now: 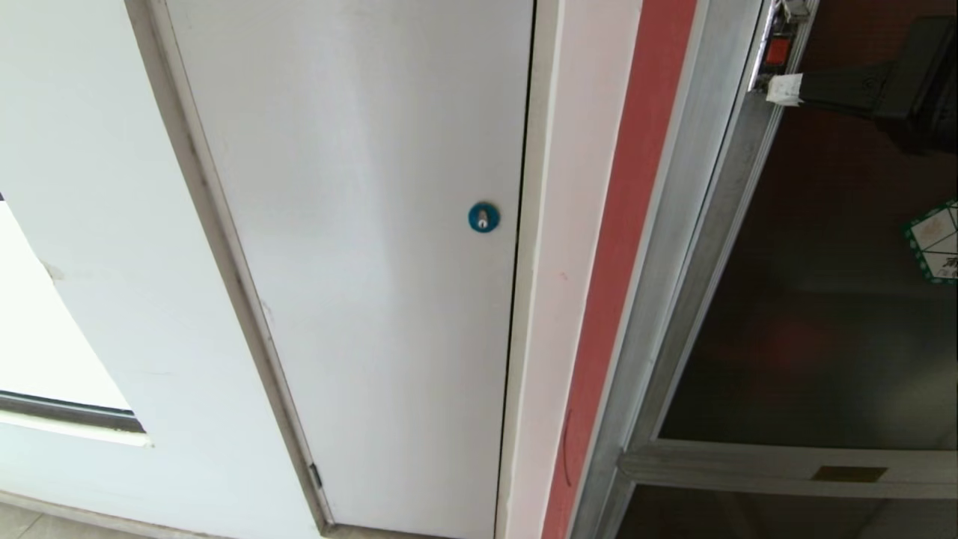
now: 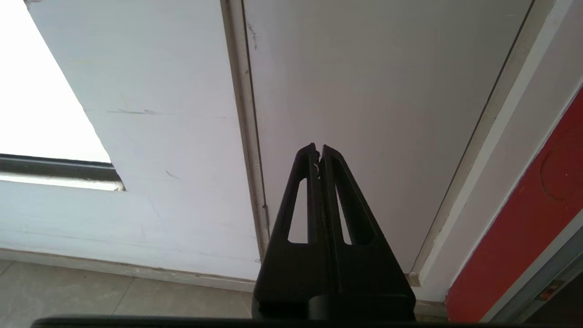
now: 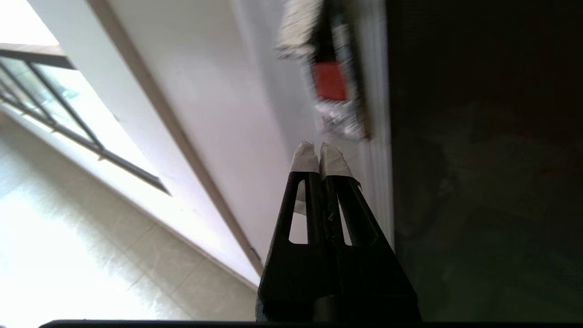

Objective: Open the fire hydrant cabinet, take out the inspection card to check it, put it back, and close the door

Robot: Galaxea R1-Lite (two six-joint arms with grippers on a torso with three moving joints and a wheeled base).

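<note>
I can see the latch's white tab standing out above the red square [image 1: 778,50], so my right gripper should move back, open, face the latch head-on and pinch that tab [image 3: 299,24].
The fire hydrant cabinet's aluminium frame [image 1: 673,247] runs down the right side of the head view. The door [image 1: 816,314] of dark tinted glass carries a green-bordered sticker [image 1: 935,241] and a brass plate [image 1: 849,473] on its crossbar. My right gripper [image 1: 784,88] is shut and empty. Its white-taped tips sit at the door's left edge, just below a small latch with a red square [image 1: 778,51]. In the right wrist view the gripper [image 3: 319,150] points at that latch [image 3: 330,81], beside the dark glass [image 3: 478,182].
A plain white panel [image 1: 359,262] with a blue round lock [image 1: 483,217] fills the middle, with a red strip [image 1: 621,247] between it and the cabinet. My left gripper [image 2: 319,148] is parked low and shut, facing that white panel [image 2: 364,91] above the tiled floor [image 2: 91,291].
</note>
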